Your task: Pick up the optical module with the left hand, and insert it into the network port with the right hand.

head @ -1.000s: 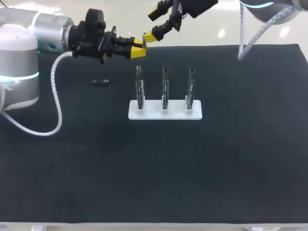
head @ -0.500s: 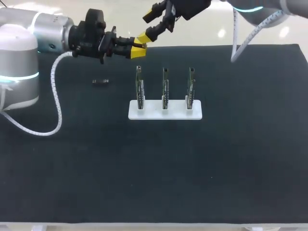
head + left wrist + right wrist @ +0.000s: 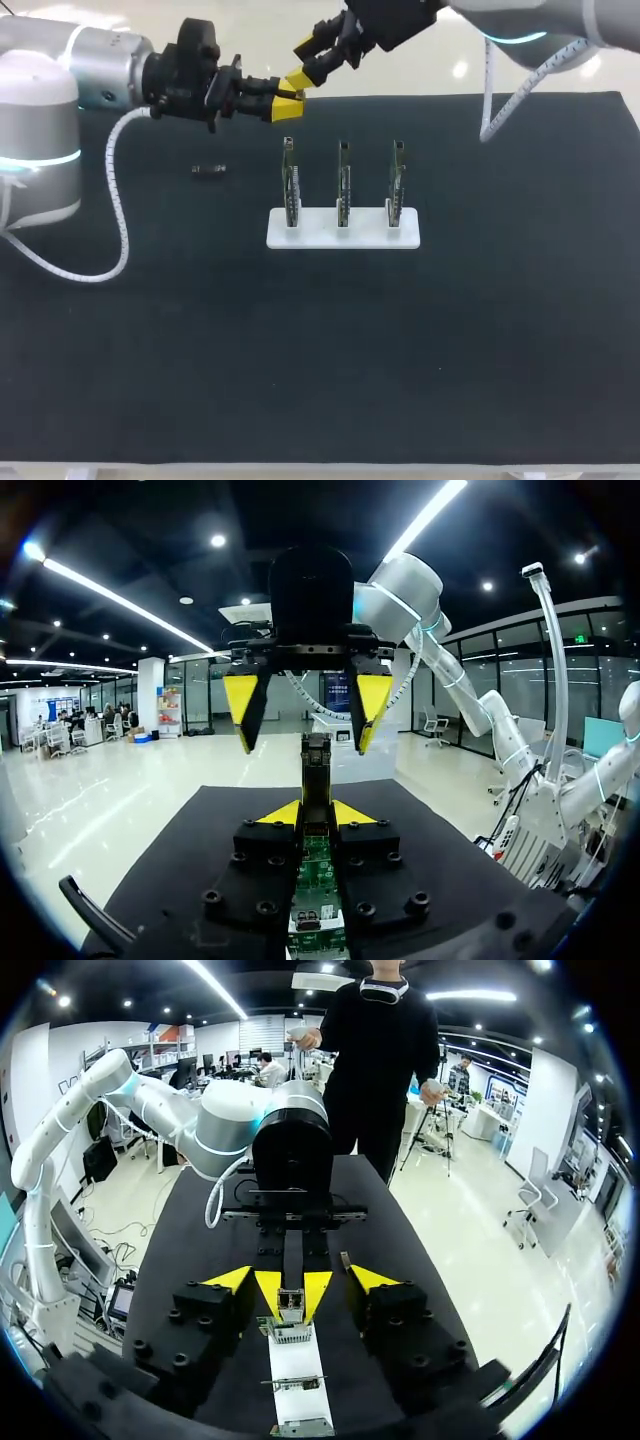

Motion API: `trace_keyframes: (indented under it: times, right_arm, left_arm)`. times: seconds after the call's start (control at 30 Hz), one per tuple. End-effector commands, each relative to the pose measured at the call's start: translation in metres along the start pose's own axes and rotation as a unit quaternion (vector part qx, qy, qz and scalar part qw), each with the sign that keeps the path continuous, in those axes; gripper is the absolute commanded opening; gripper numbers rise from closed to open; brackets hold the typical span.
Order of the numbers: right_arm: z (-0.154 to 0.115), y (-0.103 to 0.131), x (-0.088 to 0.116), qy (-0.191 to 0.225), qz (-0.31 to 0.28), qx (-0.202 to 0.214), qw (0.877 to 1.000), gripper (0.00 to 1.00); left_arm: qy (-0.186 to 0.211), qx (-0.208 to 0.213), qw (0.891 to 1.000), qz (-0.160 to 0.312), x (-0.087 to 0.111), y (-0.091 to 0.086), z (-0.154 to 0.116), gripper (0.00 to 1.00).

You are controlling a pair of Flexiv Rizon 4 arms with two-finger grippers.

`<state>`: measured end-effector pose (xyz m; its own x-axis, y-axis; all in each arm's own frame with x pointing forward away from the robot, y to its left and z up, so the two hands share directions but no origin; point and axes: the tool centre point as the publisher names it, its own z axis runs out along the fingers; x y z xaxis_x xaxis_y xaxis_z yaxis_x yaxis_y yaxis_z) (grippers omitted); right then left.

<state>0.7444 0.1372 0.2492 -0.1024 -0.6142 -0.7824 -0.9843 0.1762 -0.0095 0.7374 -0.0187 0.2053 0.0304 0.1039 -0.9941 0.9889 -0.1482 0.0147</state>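
I expect the end of the optical module [image 3: 291,95] to stick out when I push it into the middle board, because the board [image 3: 288,145] nearest the black piece has an end like that.
My left gripper [image 3: 287,103] hangs above the far left of the table, shut on the optical module [image 3: 316,768], a slim dark bar that sticks out ahead of its fingertips. My right gripper [image 3: 298,77] comes in from the far side and faces it tip to tip. In the left wrist view the right gripper [image 3: 308,708] straddles the module's free end, its yellow fingers apart and off the module on both sides. In the right wrist view my own gripper [image 3: 298,1280] is open around the left gripper's tips and the module [image 3: 291,1305]. The network port boards [image 3: 343,180] stand upright below.
A white holder [image 3: 343,230] carries three upright port boards in a row at the table's middle back. A small black piece [image 3: 209,171] lies on the dark mat left of it. In the right wrist view the holder [image 3: 297,1362] lies under both grippers.
My right gripper has moved left and down onto the module's free end, and its fingers have drawn closer together. The left arm and the module have stayed still.
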Motion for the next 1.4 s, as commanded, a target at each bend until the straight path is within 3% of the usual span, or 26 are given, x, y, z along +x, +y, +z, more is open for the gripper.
trace_keyframes:
  times: [0.03,0.17,0.43,0.5,0.53,0.57,0.83,0.87,0.9,1.4]
  right_arm:
    - [-0.0006,0.0025,0.001,-0.001,0.001,0.003,1.0,0.47]
    - [0.0006,0.0031,0.0019,-0.002,0.001,0.003,1.0,0.36]
    - [0.0027,0.0054,0.0023,-0.004,0.003,0.004,1.0,0.3]
    - [0.0033,0.0059,0.0029,-0.005,0.004,0.004,1.0,0.19]
    - [0.0034,0.006,0.0029,-0.005,0.003,0.004,1.0,0.02]
    - [0.0034,0.006,0.003,-0.005,0.003,0.004,1.0,0.0]
    - [0.0036,0.0062,0.0034,-0.003,0.001,0.002,1.0,0.0]
    - [0.0036,0.0061,0.0035,-0.003,0.0,0.002,1.0,0.0]
    - [0.0037,0.0061,0.0035,-0.003,0.0,0.002,1.0,0.0]
    - [0.0018,0.0042,0.0049,0.001,-0.006,-0.003,1.0,0.0]
  left_arm:
    - [0.0,-0.002,1.0,0.001,0.0003,-0.0008,0.0008,0.0]
    - [0.0,-0.002,1.0,0.001,0.0003,-0.0008,0.0008,0.0]
    - [0.0,-0.002,1.0,0.001,0.0003,-0.0008,0.0008,0.0]
    - [0.0,-0.002,1.0,0.001,0.0003,-0.0008,0.0008,0.0]
    - [0.0,-0.002,1.0,0.001,0.0003,-0.0008,0.0008,0.0]
    - [0.0,-0.002,1.0,0.001,0.0003,-0.0008,0.0008,0.0]
    - [0.0,-0.002,1.0,0.001,0.0003,-0.0008,0.0008,0.0]
    - [0.0,-0.002,1.0,0.001,0.0003,-0.0008,0.0008,0.33]
    - [0.0,-0.002,1.0,0.001,0.0003,-0.0008,0.0008,1.0]
    - [0.012,-0.01,1.0,0.003,-0.0002,-0.0018,-0.0014,1.0]
